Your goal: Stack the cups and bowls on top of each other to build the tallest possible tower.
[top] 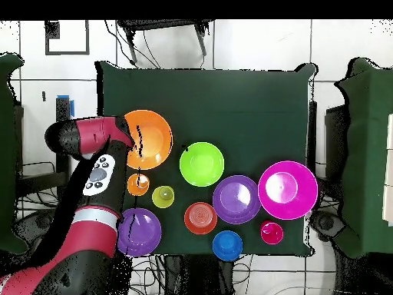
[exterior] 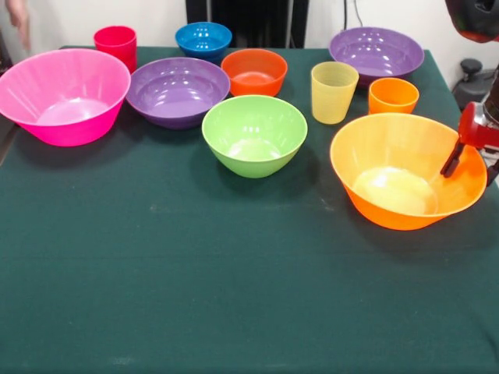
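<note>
The orange cup (exterior: 393, 96) and pale yellow cup should tip over when I lift and turn the big orange-yellow bowl, because they stand close behind its rim (exterior: 392, 117).
The big orange-yellow bowl (exterior: 390, 179) (top: 153, 134) sits upright at the right of the front view. My gripper (exterior: 470, 165) (top: 134, 142) is at its right rim, open, with one dark finger (exterior: 451, 160) inside the bowl. The pale yellow cup (exterior: 334, 92) and orange cup (exterior: 393, 95) stand just behind it, with a purple bowl (exterior: 376, 53) further back. The lime green bowl (exterior: 254, 134) is in the middle. The small orange bowl (exterior: 254, 72), small blue bowl (exterior: 203, 39), second purple bowl (exterior: 178, 89), red cup (exterior: 115, 43) and big pink bowl (exterior: 62, 93) stand separately to the left.
Everything stands on a dark green tablecloth (exterior: 234, 280), whose right edge lies close behind my gripper. A person's hand (exterior: 19, 19) shows at the top left corner of the front view, behind the table.
</note>
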Controlling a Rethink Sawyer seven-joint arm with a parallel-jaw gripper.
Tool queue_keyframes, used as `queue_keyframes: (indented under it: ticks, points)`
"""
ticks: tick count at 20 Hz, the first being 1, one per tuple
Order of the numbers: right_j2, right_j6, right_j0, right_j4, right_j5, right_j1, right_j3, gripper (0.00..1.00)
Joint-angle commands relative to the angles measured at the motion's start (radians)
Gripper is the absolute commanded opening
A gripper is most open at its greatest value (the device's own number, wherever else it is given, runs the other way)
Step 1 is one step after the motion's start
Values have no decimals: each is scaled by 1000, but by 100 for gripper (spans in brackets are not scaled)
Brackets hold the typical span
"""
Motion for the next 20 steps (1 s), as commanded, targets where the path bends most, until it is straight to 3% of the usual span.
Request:
queue_keyframes:
  ticks: [1, 20]
  points:
    - [55, 194, 4, 20, 17, 2, -41, 100]
    - [62, 188, -2, 27, 53, -8, -51, 100]
